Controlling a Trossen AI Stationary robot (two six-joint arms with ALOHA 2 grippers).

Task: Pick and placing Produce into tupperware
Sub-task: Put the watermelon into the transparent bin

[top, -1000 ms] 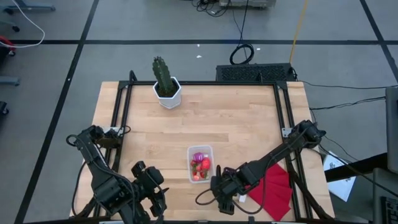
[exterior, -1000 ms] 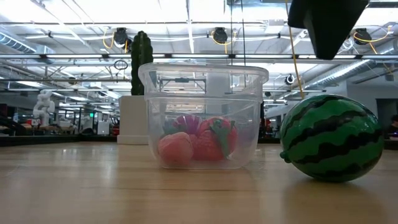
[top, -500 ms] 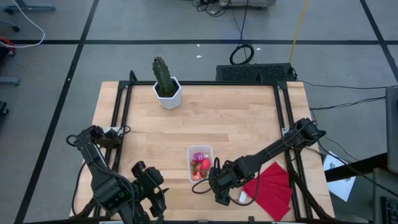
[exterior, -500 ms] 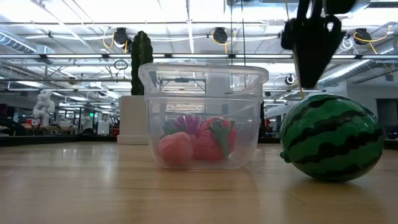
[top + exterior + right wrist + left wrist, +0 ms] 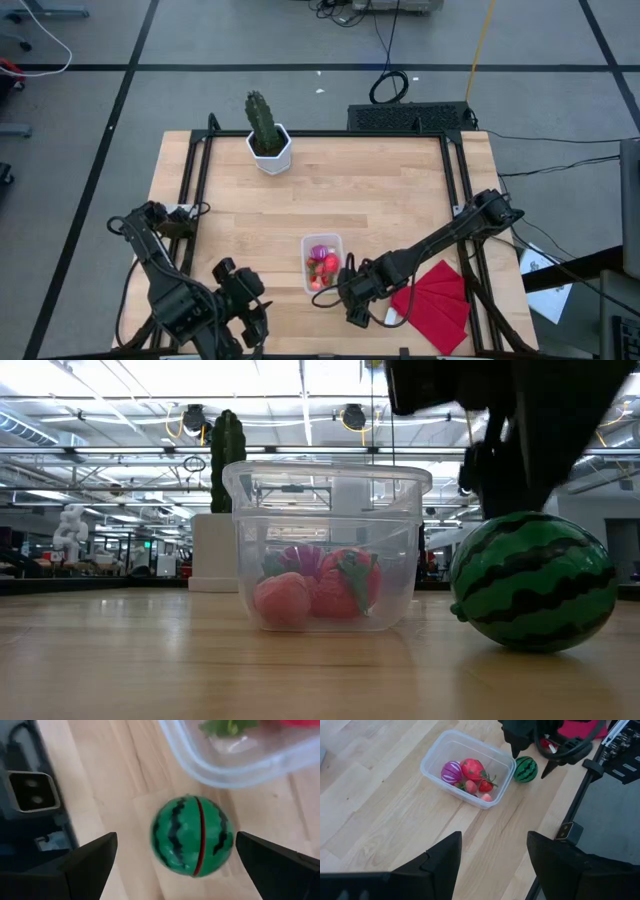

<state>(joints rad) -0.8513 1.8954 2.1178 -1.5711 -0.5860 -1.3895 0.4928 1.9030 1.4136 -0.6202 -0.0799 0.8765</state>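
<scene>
The watermelon ball is between my right gripper's open fingers and clear of the tupperware's rim (image 5: 216,778), so I should keep going down until the fingers are on both sides of the ball at its middle (image 5: 192,836), then close them.
The clear tupperware (image 5: 322,262) (image 5: 467,767) stands on the wooden table near its near edge. In it lie a purple piece (image 5: 451,771), red strawberries (image 5: 474,769) and small pink bits (image 5: 486,797). A green striped watermelon ball (image 5: 192,835) (image 5: 533,582) rests on the table just right of the tupperware. My right gripper (image 5: 182,865) (image 5: 530,760) is open and hangs above the ball, one finger on either side, touching nothing. My left gripper (image 5: 492,865) is open and waits near the table's near-left corner (image 5: 240,305).
A cactus in a white pot (image 5: 267,135) stands at the far left of the table. A folded red cloth (image 5: 435,300) lies at the near right corner, under the right arm. Black frame rails (image 5: 190,190) run along both sides. Bare wood lies between cactus and tupperware.
My right gripper has moved toward the table's left and come down over the watermelon ball, staying open. The ball, the tupperware and the left arm have kept still.
</scene>
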